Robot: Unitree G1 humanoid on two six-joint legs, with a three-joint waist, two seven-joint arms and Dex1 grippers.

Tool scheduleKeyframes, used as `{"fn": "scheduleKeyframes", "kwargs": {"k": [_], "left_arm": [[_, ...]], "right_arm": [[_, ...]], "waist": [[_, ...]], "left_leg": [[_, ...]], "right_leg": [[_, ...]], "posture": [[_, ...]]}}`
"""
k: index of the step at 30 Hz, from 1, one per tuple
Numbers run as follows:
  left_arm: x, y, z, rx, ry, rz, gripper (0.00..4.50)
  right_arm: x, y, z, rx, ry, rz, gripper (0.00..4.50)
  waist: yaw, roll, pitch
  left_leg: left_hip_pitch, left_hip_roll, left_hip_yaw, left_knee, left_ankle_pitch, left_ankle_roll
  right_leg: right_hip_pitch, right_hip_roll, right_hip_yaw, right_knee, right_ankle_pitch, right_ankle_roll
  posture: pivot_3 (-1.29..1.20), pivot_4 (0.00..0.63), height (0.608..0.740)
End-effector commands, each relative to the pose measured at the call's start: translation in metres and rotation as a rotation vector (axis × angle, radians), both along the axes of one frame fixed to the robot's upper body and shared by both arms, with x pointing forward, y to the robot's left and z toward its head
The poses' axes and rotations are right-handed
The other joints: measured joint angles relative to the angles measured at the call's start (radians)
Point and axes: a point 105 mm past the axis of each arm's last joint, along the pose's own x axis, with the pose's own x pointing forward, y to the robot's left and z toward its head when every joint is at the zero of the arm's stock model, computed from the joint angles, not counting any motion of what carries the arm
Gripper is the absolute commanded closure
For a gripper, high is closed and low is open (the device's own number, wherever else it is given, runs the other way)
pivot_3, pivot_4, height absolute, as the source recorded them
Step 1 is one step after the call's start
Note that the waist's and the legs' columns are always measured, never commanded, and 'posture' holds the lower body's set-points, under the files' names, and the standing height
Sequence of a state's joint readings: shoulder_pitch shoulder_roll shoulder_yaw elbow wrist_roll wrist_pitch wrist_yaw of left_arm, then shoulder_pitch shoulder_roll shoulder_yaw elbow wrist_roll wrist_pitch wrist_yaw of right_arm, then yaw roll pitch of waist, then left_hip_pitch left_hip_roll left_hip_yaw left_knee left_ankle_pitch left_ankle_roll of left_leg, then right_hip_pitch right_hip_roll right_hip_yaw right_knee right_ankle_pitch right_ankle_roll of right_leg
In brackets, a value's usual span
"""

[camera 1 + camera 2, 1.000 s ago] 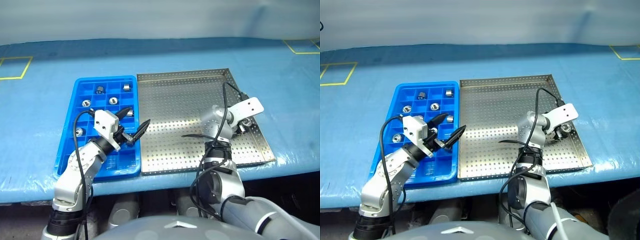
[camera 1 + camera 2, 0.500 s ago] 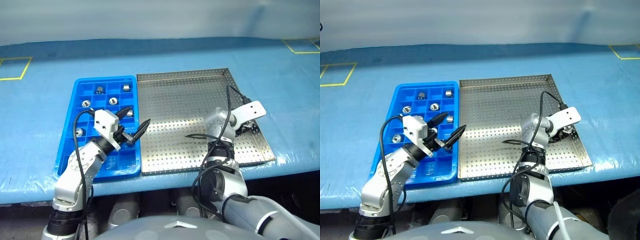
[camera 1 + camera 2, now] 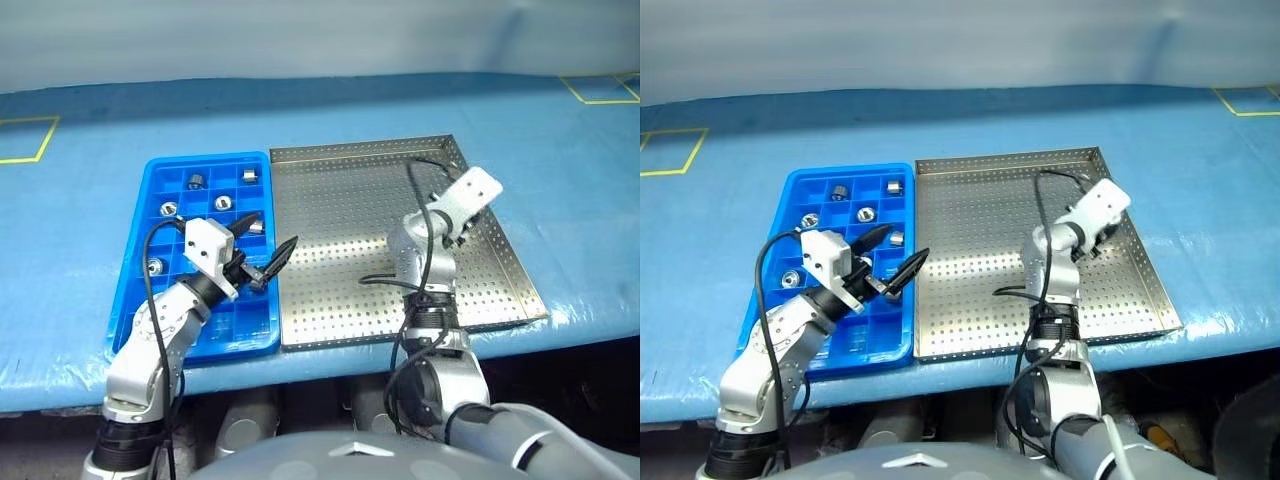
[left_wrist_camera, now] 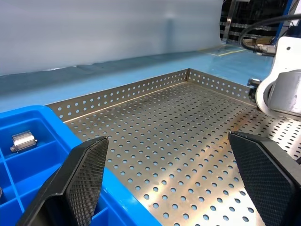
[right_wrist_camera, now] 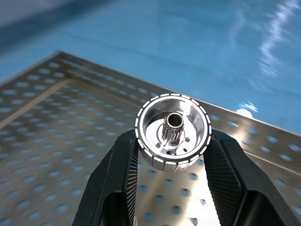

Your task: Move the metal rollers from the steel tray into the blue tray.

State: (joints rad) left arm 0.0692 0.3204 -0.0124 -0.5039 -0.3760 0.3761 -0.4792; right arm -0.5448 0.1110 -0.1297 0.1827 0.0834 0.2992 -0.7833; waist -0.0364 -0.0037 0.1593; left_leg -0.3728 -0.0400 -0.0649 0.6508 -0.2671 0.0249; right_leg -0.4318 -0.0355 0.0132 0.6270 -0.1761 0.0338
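My right gripper has its fingers on the metal roller's sides (image 5: pixel 173 133) and the blue tray's near compartment (image 3: pixel 848 337) is empty, so it should carry on there and release the roller inside.
The steel tray (image 3: pixel 350 220) lies on the right, and the blue tray (image 3: pixel 133 275) lies against its left side. My right gripper (image 5: pixel 172 143) is shut on one metal roller (image 5: pixel 172 132), a shiny ring with a small hub, and holds it in the air above the steel tray's right part (image 3: pixel 458 230). Several other rollers (image 3: pixel 222 203) sit in compartments at the blue tray's far end, one of them in the left wrist view (image 4: pixel 23 140). My left gripper (image 3: pixel 275 230) hovers open over the seam between the two trays, holding nothing.
Both trays rest on a blue-covered table whose front edge (image 3: pixel 330 365) runs just below them. Yellow tape squares mark the far left (image 3: pixel 25 135) and far right (image 3: pixel 600 90) of the cloth. A black cable (image 3: pixel 425 165) loops above my right wrist.
My right gripper closed on a roller at the steel tray's right rim, then lifted it and swung up and left over the tray. The left arm stayed still.
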Motion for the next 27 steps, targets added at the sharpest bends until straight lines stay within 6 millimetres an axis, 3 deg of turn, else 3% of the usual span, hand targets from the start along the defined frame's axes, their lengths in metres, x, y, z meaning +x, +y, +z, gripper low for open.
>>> {"fn": "scheduleKeyframes", "kwargs": {"k": [1, 6, 8, 11, 14, 17, 19, 27], "left_arm": [[-0.006, 0.009, 0.016, 0.001, -0.077, 0.033, 0.00], [-0.017, 0.029, 0.016, 0.013, -0.085, 0.120, 0.00], [-0.024, 0.038, 0.014, 0.029, -0.081, 0.145, 0.00], [-0.037, 0.050, 0.013, 0.042, -0.078, 0.175, 0.00], [-0.044, 0.058, 0.011, 0.062, -0.077, 0.191, 0.00], [-0.060, 0.072, 0.005, 0.096, -0.058, 0.222, 0.00], [-0.068, 0.080, 0.000, 0.083, -0.026, 0.262, 0.00], [-0.080, 0.082, -0.012, 0.098, 0.009, 0.270, 0.00]], "right_arm": [[0.003, 0.055, 0.032, -0.076, -0.101, 0.366, 2.82], [-0.012, 0.121, 0.045, -0.107, -0.117, 0.864, 2.82], [-0.026, 0.148, 0.050, -0.139, -0.138, 1.105, 2.82], [-0.050, 0.174, 0.046, -0.188, -0.116, 1.369, 2.82], [-0.068, 0.186, 0.042, -0.249, -0.093, 1.547, 2.82], [-0.107, 0.203, 0.028, -0.289, -0.022, 1.855, 2.82], [-0.123, 0.208, 0.019, -0.275, 0.035, 1.972, 2.82], [-0.162, 0.209, -0.010, -0.314, 0.237, 2.186, 2.82]], "waist": [[0.004, 0.000, 0.000], [0.026, 0.000, 0.000], [0.033, 0.000, 0.000], [0.047, 0.000, 0.000], [0.062, -0.001, 0.001], [0.075, -0.001, 0.001], [0.076, -0.002, 0.001], [0.116, -0.003, 0.001]], "left_leg": [[0.000, 0.000, -0.001, 0.000, 0.000, 0.000], [-0.001, -0.001, -0.002, 0.000, 0.000, 0.000], [-0.001, -0.001, -0.003, 0.000, 0.000, 0.000], [-0.001, -0.001, -0.004, 0.000, 0.000, 0.000], [-0.002, -0.001, -0.004, 0.000, 0.000, 0.000], [-0.002, -0.001, -0.005, 0.001, 0.000, 0.000], [-0.003, -0.001, -0.005, 0.001, -0.001, 0.000], [-0.005, -0.002, -0.012, 0.003, -0.002, -0.001]], "right_leg": [[0.000, 0.000, 0.000, 0.000, 0.000, 0.000], [0.000, -0.001, -0.001, -0.001, 0.000, 0.000], [0.000, -0.001, -0.002, -0.001, -0.001, 0.000], [0.000, -0.001, -0.003, -0.002, -0.003, 0.002], [0.000, -0.002, -0.005, -0.001, -0.006, -0.002], [0.000, -0.003, -0.006, -0.002, -0.007, -0.002], [0.000, -0.005, -0.008, -0.002, -0.008, -0.003], [0.002, -0.008, -0.017, -0.002, -0.010, -0.004]], "posture": [[0.10, 0.150, 0.740], [0.15, 0.150, 0.740], [0.17, 0.150, 0.740], [0.20, 0.150, 0.740], [0.20, 0.150, 0.740], [0.24, 0.150, 0.740], [0.25, 0.150, 0.740], [0.28, 0.150, 0.740]]}}
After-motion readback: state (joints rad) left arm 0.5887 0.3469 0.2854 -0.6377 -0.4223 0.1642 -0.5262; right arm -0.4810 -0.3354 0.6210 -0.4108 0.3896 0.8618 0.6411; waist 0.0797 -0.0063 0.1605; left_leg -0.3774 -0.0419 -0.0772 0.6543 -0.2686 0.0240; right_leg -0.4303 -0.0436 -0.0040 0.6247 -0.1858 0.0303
